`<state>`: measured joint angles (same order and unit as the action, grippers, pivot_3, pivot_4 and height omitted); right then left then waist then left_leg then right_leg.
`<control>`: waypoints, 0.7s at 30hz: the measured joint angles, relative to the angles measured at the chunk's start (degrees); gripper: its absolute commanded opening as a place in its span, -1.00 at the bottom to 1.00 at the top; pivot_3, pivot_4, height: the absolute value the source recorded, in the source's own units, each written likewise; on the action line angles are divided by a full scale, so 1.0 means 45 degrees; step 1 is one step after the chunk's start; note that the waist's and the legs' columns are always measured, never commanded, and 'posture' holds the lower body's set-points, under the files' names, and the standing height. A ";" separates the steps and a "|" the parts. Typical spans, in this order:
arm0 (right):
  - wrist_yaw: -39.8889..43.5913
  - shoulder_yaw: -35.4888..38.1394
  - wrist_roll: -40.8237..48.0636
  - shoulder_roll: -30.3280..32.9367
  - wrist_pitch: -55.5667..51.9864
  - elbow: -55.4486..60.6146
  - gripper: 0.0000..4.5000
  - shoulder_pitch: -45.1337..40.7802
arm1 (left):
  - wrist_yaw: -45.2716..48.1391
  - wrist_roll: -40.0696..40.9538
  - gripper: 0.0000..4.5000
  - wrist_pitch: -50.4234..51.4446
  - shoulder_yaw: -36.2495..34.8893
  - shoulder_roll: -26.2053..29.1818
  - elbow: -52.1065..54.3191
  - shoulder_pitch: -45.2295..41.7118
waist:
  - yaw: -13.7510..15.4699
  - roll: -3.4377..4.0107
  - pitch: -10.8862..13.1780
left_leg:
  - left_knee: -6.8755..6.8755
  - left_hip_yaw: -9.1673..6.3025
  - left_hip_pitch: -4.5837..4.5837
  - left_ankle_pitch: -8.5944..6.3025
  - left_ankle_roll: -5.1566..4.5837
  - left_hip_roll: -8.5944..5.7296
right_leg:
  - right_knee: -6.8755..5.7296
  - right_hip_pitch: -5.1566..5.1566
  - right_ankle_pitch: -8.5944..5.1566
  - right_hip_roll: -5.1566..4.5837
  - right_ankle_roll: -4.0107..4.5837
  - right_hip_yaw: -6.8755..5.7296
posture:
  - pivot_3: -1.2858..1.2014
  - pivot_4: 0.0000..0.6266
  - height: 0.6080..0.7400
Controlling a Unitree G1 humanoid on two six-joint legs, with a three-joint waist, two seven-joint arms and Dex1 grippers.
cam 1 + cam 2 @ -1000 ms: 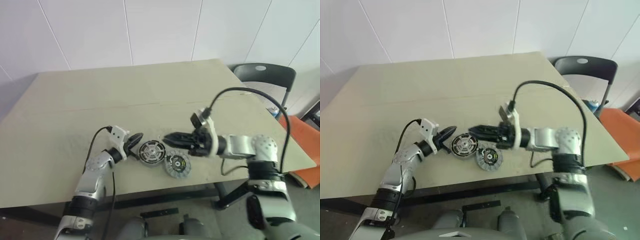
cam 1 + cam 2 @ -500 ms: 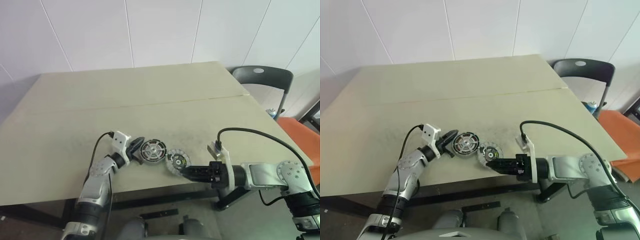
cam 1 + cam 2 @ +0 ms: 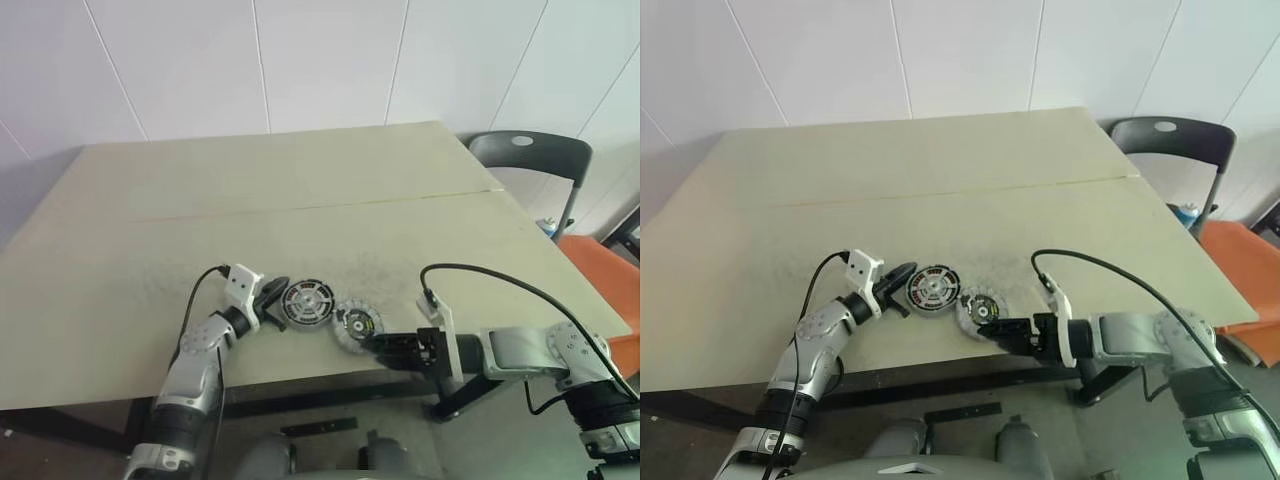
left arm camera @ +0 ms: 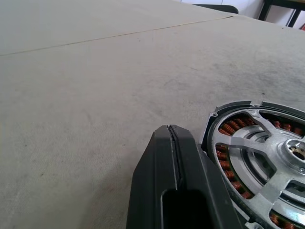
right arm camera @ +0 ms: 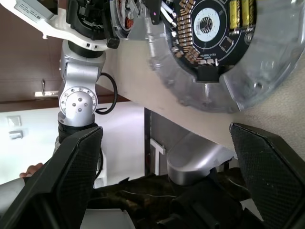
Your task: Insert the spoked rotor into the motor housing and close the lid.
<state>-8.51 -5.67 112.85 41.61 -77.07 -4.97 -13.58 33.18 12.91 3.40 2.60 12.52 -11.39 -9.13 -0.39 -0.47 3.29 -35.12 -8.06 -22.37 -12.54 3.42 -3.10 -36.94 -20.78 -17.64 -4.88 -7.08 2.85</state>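
The lid [image 3: 357,325] will flip over onto the motor housing when the robot lifts the lid's rim, because white wires [image 5: 167,13] run from the lid toward the housing.
The motor housing [image 3: 306,302] lies flat near the table's front edge, a black-rimmed disc with copper-red windings [image 4: 232,128]. A silver spoked rotor [image 4: 267,162] sits inside that ring. My left gripper [image 3: 272,300] is shut, its tip against the housing's left rim with nothing held. To the housing's right lies the lid [image 3: 357,323], a grey ribbed round piece with a circuit board [image 5: 214,28] facing up. My right gripper [image 3: 376,344] is at the table's front edge just beside the lid, its fingers [image 5: 81,162] spread wide open and apart from it.
The table's front edge [image 3: 300,375] runs right under the parts. A dark chair [image 3: 530,160] stands past the table's far right corner, with an orange object [image 3: 600,265] near it. A black cable [image 3: 500,280] loops over my right arm.
My right gripper dropped from above the two discs to the table's front edge beside the lid, and its fingers opened wide. The left gripper stayed against the housing.
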 measured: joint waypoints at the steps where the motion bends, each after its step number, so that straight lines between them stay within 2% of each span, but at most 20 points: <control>1: -0.0253 0.0049 0.0019 -0.0149 0.0049 0.0007 0.99 0.0000 | -0.0018 -0.0001 -1.00 0.0000 -0.0005 0.0001 -0.0001 0.0009 | -0.0038 0.0000 0.0000 | -0.0001 0.0000 0.0004 0.0000 0.0000 0.0005 | 0.0000 0.0003 -0.0001 0.0006 0.0002 0.0000 | 0.03 -1.00 1.00; 8: -0.2253 0.0334 0.0114 -0.1304 0.0755 0.0312 0.99 -0.0181 | -0.0209 -0.0002 -1.00 0.0004 -0.0024 -0.0034 0.0000 0.0122 | -0.0075 -0.0007 -0.0006 | -0.0008 0.0001 0.0074 -0.0001 0.0002 0.0053 | 0.0000 0.0060 -0.0005 0.0049 0.0011 0.0001 | 0.03 -1.00 1.00; 11: -0.2778 0.0379 0.0113 -0.1562 0.0964 0.0284 0.71 -0.0230 | -0.0248 -0.0002 -1.00 0.0005 -0.0029 -0.0033 0.0001 0.0128 | -0.0077 -0.0007 -0.0006 | -0.0010 0.0016 0.0087 -0.0003 0.0006 0.0083 | 0.0014 0.0074 -0.0019 0.0050 -0.0008 0.0001 | 0.03 -1.00 1.00; 18: -0.2982 0.0264 0.0089 -0.1538 0.0645 -0.0678 -0.37 -0.0622 | -0.0248 -0.0001 -1.00 0.0004 -0.0016 -0.0031 0.0003 0.0152 | -0.0071 0.0012 0.0000 | 0.0003 0.0041 0.0012 -0.0001 0.0002 0.0110 | 0.0059 0.0021 0.0023 0.0060 0.0053 0.0001 | 0.03 -1.00 1.00; 21: -0.2807 0.0163 -0.0033 -0.1512 0.0347 -0.1161 -0.37 -0.1048 | -0.0234 -0.0047 -1.00 0.0003 0.0004 -0.0038 0.0002 0.0152 | -0.0055 0.0014 0.0001 | 0.0019 0.0043 -0.0012 0.0000 0.0000 0.0107 | 0.0057 -0.0011 0.0031 0.0062 0.0046 0.0001 | 0.03 -1.00 1.00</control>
<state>-21.14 -4.93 112.70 34.81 -75.51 -10.19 -18.30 32.13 12.70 3.41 2.61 12.35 -11.38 -8.45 -0.64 -0.40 3.29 -35.03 -7.87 -22.42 -12.54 3.42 -2.62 -36.68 -20.83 -17.50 -4.60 -6.87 2.86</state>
